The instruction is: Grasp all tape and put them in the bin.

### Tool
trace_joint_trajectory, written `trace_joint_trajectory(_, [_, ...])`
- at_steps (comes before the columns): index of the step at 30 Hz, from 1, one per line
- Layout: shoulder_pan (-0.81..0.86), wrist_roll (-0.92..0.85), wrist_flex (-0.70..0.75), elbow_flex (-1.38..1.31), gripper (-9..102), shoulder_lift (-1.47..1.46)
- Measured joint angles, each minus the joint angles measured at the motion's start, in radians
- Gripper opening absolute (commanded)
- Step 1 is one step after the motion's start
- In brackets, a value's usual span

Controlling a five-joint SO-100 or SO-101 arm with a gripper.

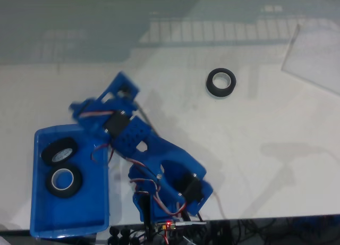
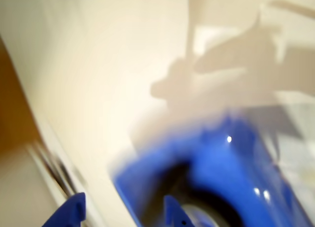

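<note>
A tape roll lies flat [image 1: 64, 180] in the bin, so the lone tape roll [image 1: 221, 82] will stay stacked on top when I lower it there.
The blue bin [image 1: 37, 202] stands at the lower left in the fixed view. Two black tape rolls lie inside it, one [image 1: 59, 151] leaning near the back wall and one [image 1: 64, 181] flat beside it. Another tape roll [image 1: 221, 82] lies alone on the white table, up and to the right. My gripper [image 1: 79, 113] hovers over the bin's far right corner, blurred by motion. In the wrist view the gripper [image 2: 120, 214] has its two blue fingertips apart, with nothing between them. Behind them are the blurred bin [image 2: 236, 158] and a dark tape roll [image 2: 219, 203].
The arm's base [image 1: 175, 202] sits at the table's front edge with cables [image 1: 223, 231] around it. A clear plastic sheet [image 1: 313, 53] lies at the back right. Open white table lies between the arm and the lone roll.
</note>
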Motion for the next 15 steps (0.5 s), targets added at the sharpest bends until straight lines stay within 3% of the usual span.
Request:
trace_joint_trajectory(8, [0.612, 0.051, -0.135, -0.064, 22, -0.127])
trace_joint_trajectory(15, [0.989, 0.207, -0.242, -0.114, 24, -0.339])
